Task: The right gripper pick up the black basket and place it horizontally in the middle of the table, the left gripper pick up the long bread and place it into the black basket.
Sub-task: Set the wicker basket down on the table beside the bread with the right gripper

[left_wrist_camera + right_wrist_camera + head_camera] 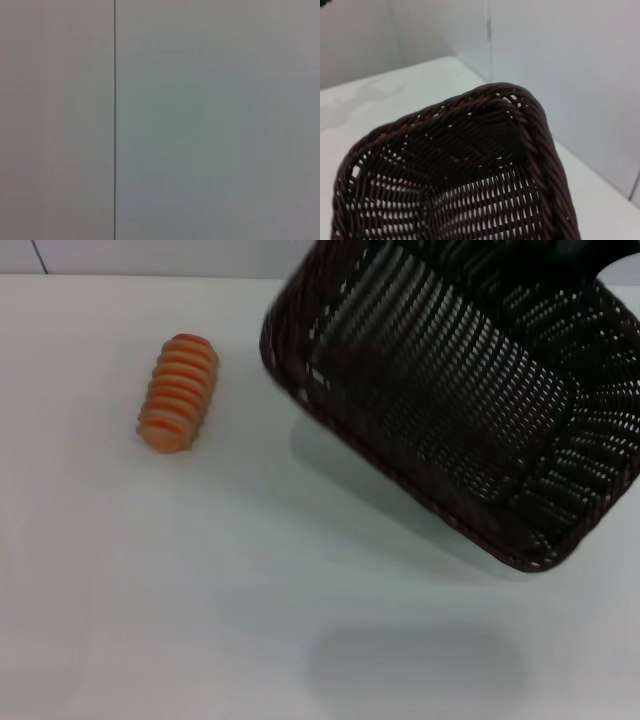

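The black basket hangs tilted, its near rim (400, 478) slanting across the table, so my right gripper should level and square the basket before lowering it to the middle (335, 540).
The black basket (450, 390) hangs tilted above the table (200, 620) at the far right, its open side turned toward me, with its shadow on the tabletop below. My right gripper (592, 252) shows only as a dark shape at the basket's far rim and holds the basket up. The right wrist view shows the basket's braided rim and woven inside (470, 165) close up. The long bread (179, 392) lies on the table at the far left, well apart from the basket. My left gripper is out of view.
The left wrist view shows only a plain pale surface with a thin dark seam (114, 120). A pale wall (570, 75) stands behind the table's far edge. White tabletop stretches between the bread and the basket and across the near half.
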Controlling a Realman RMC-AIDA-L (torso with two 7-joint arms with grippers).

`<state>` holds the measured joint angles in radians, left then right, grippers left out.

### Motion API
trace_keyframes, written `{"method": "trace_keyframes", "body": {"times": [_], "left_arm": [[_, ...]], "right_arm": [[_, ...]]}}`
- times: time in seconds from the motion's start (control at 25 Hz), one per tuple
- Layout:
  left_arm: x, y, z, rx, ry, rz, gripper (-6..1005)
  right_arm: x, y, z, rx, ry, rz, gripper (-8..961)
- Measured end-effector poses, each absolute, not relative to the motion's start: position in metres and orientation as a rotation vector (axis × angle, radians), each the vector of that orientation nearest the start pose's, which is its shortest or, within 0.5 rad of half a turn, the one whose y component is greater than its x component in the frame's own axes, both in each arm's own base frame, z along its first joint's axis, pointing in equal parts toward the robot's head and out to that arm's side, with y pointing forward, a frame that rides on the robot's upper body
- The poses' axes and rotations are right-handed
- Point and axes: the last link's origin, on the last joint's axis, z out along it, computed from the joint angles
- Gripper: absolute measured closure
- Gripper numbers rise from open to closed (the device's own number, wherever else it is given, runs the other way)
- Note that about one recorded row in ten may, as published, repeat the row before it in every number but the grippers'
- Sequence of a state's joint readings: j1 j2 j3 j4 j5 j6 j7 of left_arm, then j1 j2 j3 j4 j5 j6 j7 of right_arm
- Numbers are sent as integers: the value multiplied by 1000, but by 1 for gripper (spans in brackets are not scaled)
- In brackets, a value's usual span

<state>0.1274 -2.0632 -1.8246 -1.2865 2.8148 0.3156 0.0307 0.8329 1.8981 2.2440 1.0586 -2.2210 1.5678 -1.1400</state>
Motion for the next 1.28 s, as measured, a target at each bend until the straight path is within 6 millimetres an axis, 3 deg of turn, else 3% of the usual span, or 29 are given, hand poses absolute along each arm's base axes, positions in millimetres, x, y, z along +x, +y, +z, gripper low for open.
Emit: {"method": "trace_keyframes", "body": {"times": [0.4, 0.72, 1.04, 1.28], "left_arm": [[-363, 285, 181, -1083, -651, -441, 142], [-361, 286, 179, -1091, -650, -444, 141], [-360, 286, 176, -1100, -657, -447, 142], [-359, 284, 172, -1109, -659, -449, 140]], "right_arm": [[145, 417, 72, -2891, 456, 11, 793], [167, 416, 55, -2908, 471, -174, 800], [181, 425, 54, -2841, 426, -334, 807], [171, 432, 55, -2851, 296, -358, 806]]}}
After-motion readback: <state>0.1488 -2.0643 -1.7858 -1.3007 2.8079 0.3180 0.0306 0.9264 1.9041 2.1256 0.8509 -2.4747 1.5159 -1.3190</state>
